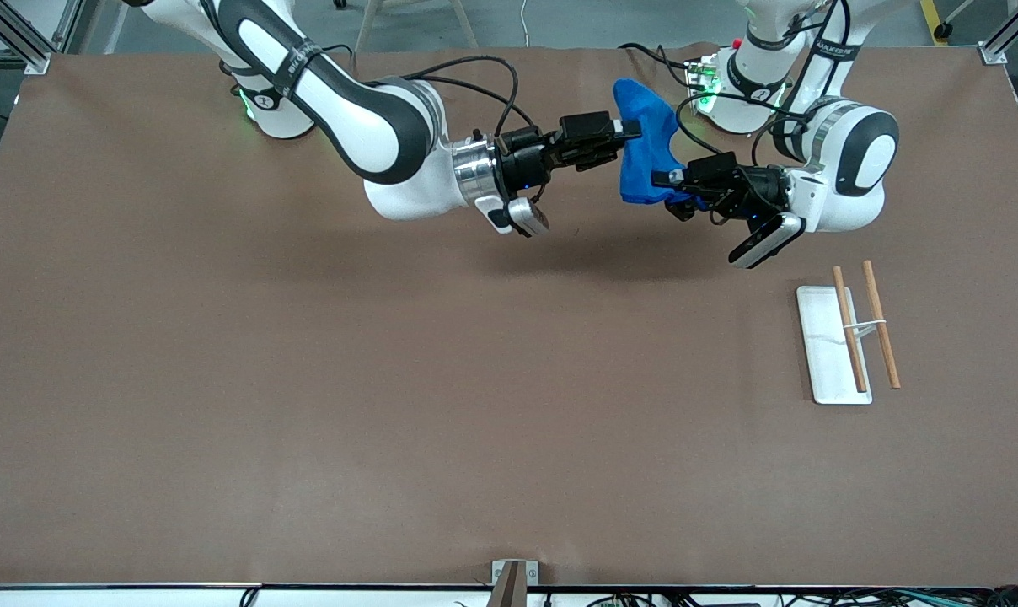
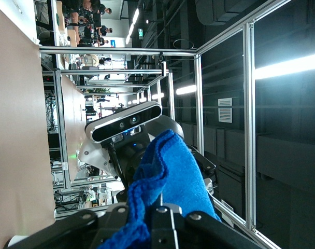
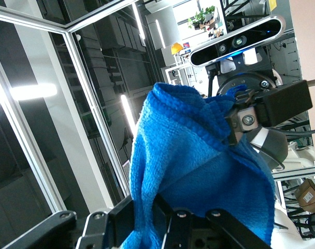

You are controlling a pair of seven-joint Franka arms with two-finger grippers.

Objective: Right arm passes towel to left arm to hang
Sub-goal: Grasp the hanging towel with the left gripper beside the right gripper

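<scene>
The blue towel [image 1: 649, 145] is pinched in both of the robot's grippers, so next the right gripper lets go and moves away before the left gripper hangs the towel over the wooden rods [image 1: 881, 322].
The bright blue towel [image 1: 644, 156] hangs in the air between both grippers, over the table's part close to the arm bases. My right gripper [image 1: 631, 129] is shut on the towel's upper edge. My left gripper [image 1: 662, 179] is shut on its lower part. In the left wrist view the towel [image 2: 173, 176] runs between my left gripper's [image 2: 153, 220] closed fingers. In the right wrist view a fold of the towel [image 3: 188, 166] sits pinched in my right gripper [image 3: 156, 218], and the left gripper [image 3: 245, 120] grips the towel's edge farther off.
A white tray [image 1: 822, 367] with two wooden rods [image 1: 849, 329] across a stand sits on the brown table [image 1: 391, 379] toward the left arm's end, nearer to the front camera than the grippers.
</scene>
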